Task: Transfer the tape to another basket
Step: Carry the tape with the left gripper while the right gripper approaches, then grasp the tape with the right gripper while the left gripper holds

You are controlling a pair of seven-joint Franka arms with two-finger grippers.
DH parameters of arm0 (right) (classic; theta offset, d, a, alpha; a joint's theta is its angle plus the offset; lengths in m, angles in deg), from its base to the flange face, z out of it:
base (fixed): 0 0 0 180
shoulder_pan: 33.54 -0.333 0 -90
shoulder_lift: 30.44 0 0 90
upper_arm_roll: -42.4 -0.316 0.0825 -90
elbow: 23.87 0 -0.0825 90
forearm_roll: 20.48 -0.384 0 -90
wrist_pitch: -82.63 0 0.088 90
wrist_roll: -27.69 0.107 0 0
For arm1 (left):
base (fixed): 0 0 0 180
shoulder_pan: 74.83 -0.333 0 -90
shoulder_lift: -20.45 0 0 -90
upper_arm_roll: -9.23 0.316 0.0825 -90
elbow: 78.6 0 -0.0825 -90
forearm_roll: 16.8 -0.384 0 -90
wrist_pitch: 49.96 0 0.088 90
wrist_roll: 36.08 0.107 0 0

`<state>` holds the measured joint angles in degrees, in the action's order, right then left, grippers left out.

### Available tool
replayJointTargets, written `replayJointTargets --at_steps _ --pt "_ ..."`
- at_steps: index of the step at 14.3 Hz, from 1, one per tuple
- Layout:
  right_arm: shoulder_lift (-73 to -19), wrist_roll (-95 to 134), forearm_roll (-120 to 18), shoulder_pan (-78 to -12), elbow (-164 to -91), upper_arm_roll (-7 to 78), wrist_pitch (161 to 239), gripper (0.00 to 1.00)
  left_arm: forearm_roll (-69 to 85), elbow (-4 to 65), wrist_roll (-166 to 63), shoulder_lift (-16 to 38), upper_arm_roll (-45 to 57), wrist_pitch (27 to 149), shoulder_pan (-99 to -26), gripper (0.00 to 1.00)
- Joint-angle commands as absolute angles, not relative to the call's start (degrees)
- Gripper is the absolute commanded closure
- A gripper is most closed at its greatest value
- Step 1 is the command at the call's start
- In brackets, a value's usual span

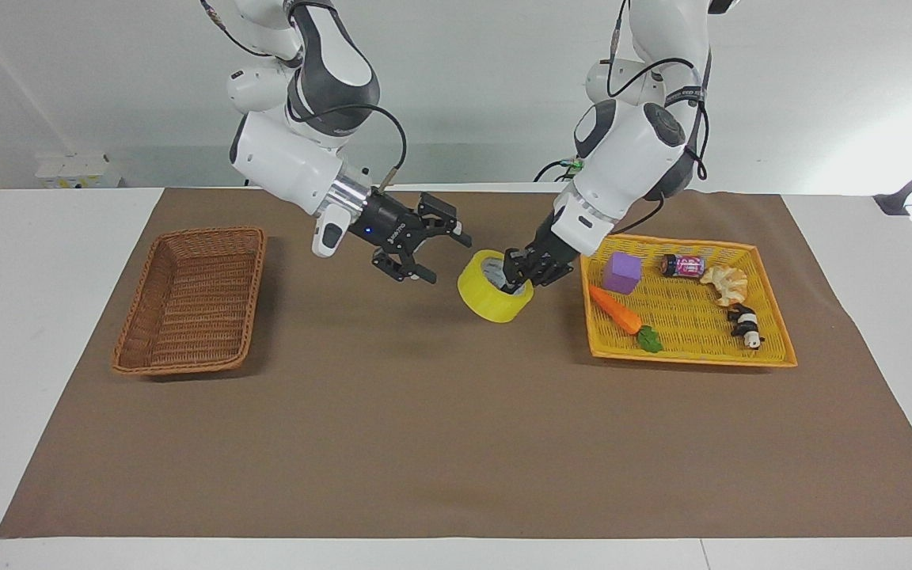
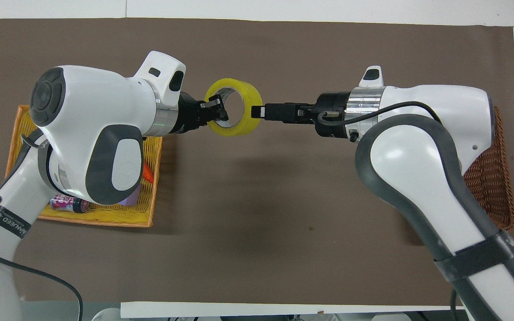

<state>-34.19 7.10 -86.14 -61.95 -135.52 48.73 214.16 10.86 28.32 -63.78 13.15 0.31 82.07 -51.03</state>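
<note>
I go on moving in until my right gripper's open fingers straddle the tape's side (image 2: pixel 247 110) before I close them, because the tape's free rim (image 1: pixel 471 283) faces these fingers, opposite my left gripper.
The yellow tape roll (image 1: pixel 491 298) hangs tilted in the air over the brown mat, beside the yellow tray. My left gripper (image 1: pixel 521 274) is shut on the roll's rim, with one finger inside the core; it also shows in the overhead view (image 2: pixel 216 111) on the tape (image 2: pixel 233 129). My right gripper (image 1: pixel 443 255) is open, level with the tape and close beside it, on the side toward the right arm's end. In the overhead view its tip (image 2: pixel 258 111) overlaps the roll's rim. The brown wicker basket (image 1: pixel 187 301) stands empty at the right arm's end, mostly hidden under the right arm in the overhead view (image 2: pixel 489 178).
The yellow-orange tray basket (image 1: pixel 685 356) at the left arm's end holds a purple block (image 1: pixel 622 271), a carrot (image 1: pixel 617 310), a small can (image 1: pixel 682 265), a croissant (image 1: pixel 725 283) and a panda toy (image 1: pixel 745 324). The brown mat (image 1: pixel 440 427) covers the table's middle.
</note>
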Motion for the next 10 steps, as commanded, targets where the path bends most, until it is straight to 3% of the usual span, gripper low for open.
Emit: replayJointTargets --at_steps 1,10 --pt "-36.8 5.5 -89.3 -61.6 -133.8 48.9 214.1 0.0 11.4 27.4 -64.2 13.2 1.1 80.6 -50.3 1.0" --pt "-39.8 9.1 -94.0 -61.9 -131.6 48.9 214.6 0.0 10.3 27.3 -64.0 13.2 1.1 78.1 -50.5 1.0"
